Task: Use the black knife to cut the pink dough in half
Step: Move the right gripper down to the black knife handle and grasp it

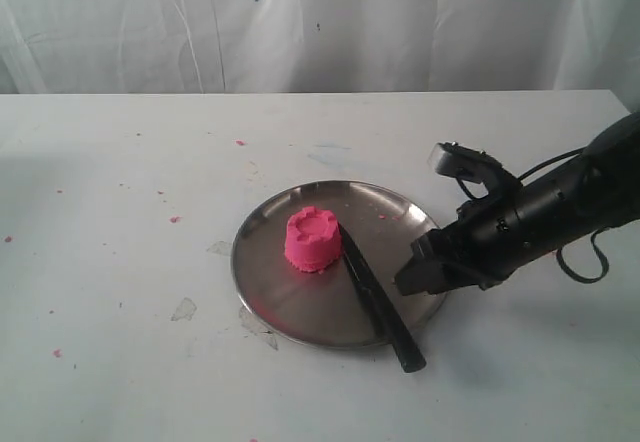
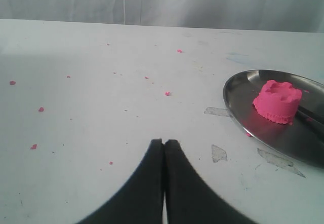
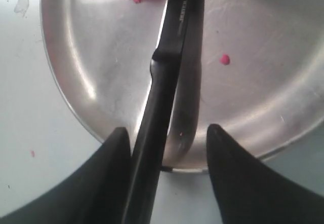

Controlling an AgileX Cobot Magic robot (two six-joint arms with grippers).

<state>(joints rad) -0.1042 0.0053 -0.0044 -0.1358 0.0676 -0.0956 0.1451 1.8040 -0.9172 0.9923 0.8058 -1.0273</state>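
Observation:
The pink dough will split into halves that hold their shape when the robot presses the black knife through, because the notched top keeps crisp edges.
The pink dough stands upright as one moulded lump with a notched top, left of centre on the round steel plate. The black knife lies flat just right of it, blade beside the dough and handle reaching out over the plate's near rim. My right gripper hovers at the plate's right edge, open. In the right wrist view the knife handle runs between the spread fingers of the right gripper, close to one finger. My left gripper is shut on nothing, over bare table away from the dough.
Tiny pink crumbs dot the white table, and one lies on the plate. Pale scuffed patches mark the table by the plate's left rim. A white curtain closes off the back.

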